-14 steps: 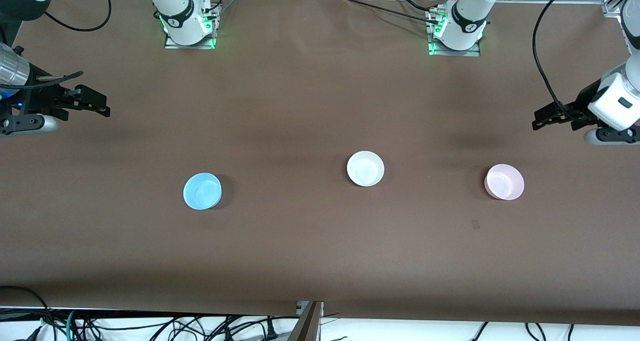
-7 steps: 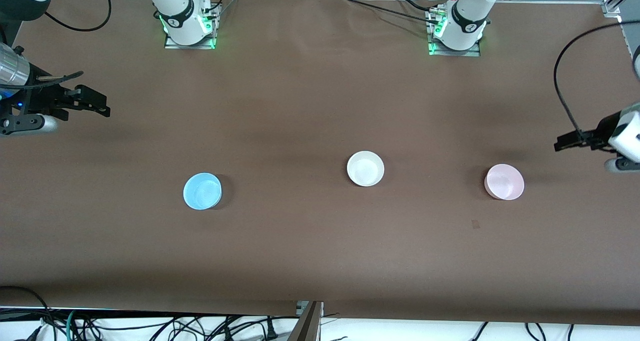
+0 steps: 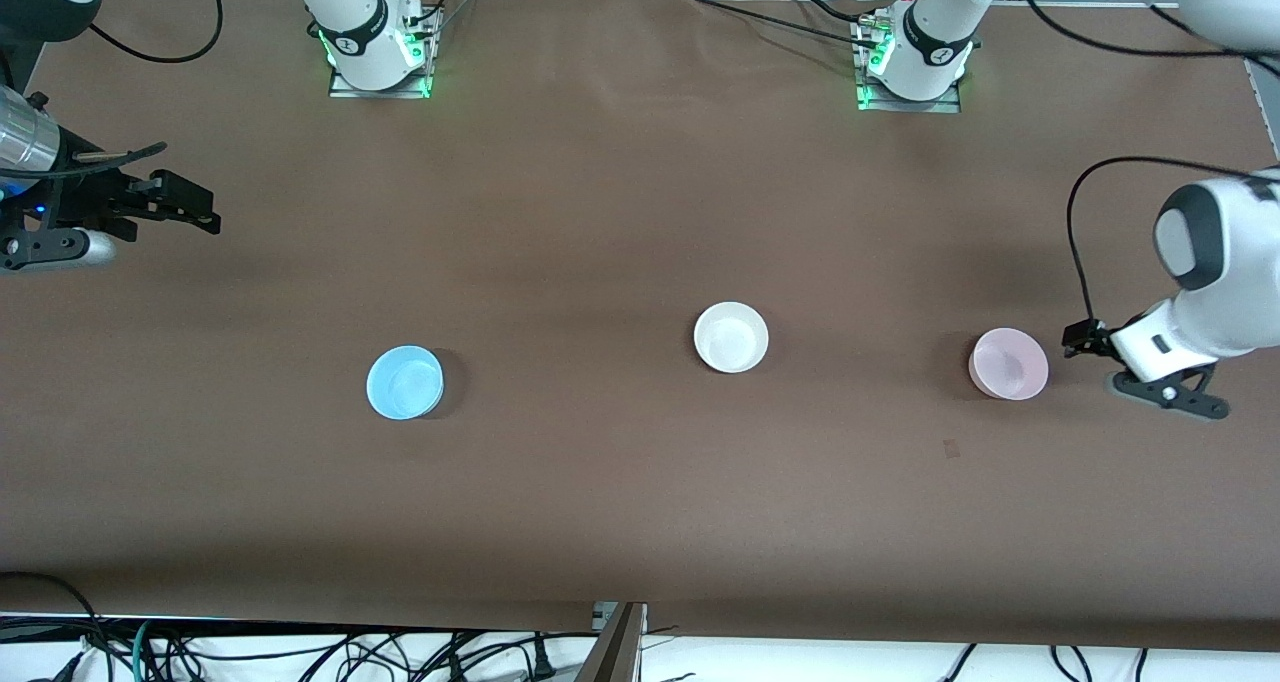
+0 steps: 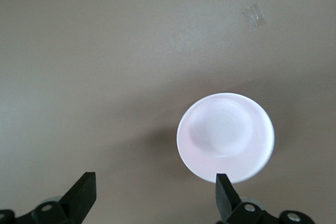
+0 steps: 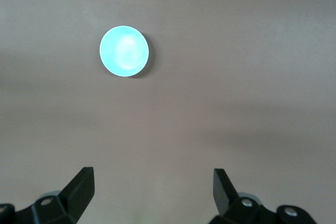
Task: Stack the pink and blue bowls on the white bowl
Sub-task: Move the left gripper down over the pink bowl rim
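The pink bowl [image 3: 1009, 363] has a base narrower than its rim, so I expect the pink bowl to fit down inside the white bowl when the robot lowers it there.
The pale pink bowl [image 3: 1008, 363] stands upright toward the left arm's end of the table. It also shows in the left wrist view [image 4: 226, 137]. My left gripper [image 3: 1078, 340] is open and empty, low beside the pink bowl at its table-end side; in its wrist view [image 4: 155, 184] one fingertip [image 4: 224, 186] lies at the bowl's rim. The white bowl [image 3: 731, 337] stands mid-table. The light blue bowl [image 3: 404, 382] stands toward the right arm's end and shows in the right wrist view [image 5: 124, 51]. My right gripper [image 3: 205, 212] is open and empty and waits at that table end [image 5: 152, 179].
The brown table cover [image 3: 600, 212] carries only the three bowls, spaced well apart. A small tape mark [image 3: 951, 448] lies nearer the front camera than the pink bowl. Both arm bases [image 3: 375, 42] stand at the table's back edge. Cables hang along the front edge.
My left arm has swung its hand toward the front camera and down, from the table end to just beside the pink bowl. The right arm and all three bowls have not moved.
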Tool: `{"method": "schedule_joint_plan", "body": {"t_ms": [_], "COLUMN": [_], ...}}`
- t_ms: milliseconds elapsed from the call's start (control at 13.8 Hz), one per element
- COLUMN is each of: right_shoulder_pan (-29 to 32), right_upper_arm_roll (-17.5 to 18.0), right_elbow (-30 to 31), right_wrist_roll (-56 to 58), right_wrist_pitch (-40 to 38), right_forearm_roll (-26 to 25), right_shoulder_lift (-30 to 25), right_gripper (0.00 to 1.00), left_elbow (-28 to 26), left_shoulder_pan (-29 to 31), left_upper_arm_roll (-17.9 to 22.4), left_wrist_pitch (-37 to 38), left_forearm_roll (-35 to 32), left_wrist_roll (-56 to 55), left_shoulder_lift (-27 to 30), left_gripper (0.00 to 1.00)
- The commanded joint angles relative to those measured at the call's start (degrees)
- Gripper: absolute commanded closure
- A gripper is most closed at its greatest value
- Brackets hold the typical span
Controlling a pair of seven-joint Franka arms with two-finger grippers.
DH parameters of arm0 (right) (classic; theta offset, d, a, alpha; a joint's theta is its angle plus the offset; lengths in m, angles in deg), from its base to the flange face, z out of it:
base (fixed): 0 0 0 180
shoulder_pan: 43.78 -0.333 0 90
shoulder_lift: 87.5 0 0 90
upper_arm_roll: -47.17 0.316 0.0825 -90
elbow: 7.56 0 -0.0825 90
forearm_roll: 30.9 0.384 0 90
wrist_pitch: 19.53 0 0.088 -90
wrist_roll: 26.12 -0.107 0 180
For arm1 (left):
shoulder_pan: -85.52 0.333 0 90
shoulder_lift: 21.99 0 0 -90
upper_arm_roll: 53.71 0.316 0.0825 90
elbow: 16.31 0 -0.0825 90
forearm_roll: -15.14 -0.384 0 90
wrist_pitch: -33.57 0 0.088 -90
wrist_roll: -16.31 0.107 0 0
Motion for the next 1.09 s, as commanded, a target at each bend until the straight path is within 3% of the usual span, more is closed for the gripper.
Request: {"method": "schedule_joint_plan", "body": {"t_ms": [0,290,508,653,726,1016], "right_shoulder_pan": [0.25,0.42,0.25,0.16,0.07,0.34], "right_upper_arm_roll": [0.09,0.09,0.09,0.18,0.27,0.18], "right_elbow": [-0.50,-0.59,-0.59,-0.33,-0.50,-0.50], "right_wrist_roll": [0.41,0.50,0.59,0.59,0.50,0.15], "right_wrist_pitch": [-0.50,-0.23,0.38,1.87,2.31,2.49], "right_forearm_roll": [0.92,0.83,0.22,0.83,0.92,1.18], "right_shoulder_lift": [0.07,0.07,0.16,0.33,1.64,2.18], "right_gripper": [0.00,0.00,0.00,0.00,0.00,0.00], "left_elbow": [0.63,-0.60,-1.13,-1.39,-1.65,-1.65], "left_shoulder_pan": [0.12,0.12,0.64,0.65,0.65,0.73], "left_upper_arm_roll": [0.10,0.02,0.02,0.02,0.02,0.02], "left_wrist_pitch": [-4.15,-7.13,-11.72,-11.63,-11.63,-11.54], "left_forearm_roll": [-0.33,8.35,17.30,21.37,21.47,21.38], "left_wrist_roll": [10.77,13.08,24.22,26.27,26.27,31.97], "left_shoulder_lift": [-3.40,-8.14,-10.96,-11.41,-11.41,-11.06], "left_gripper": [0.00,0.00,0.00,0.84,1.00,1.00]}}
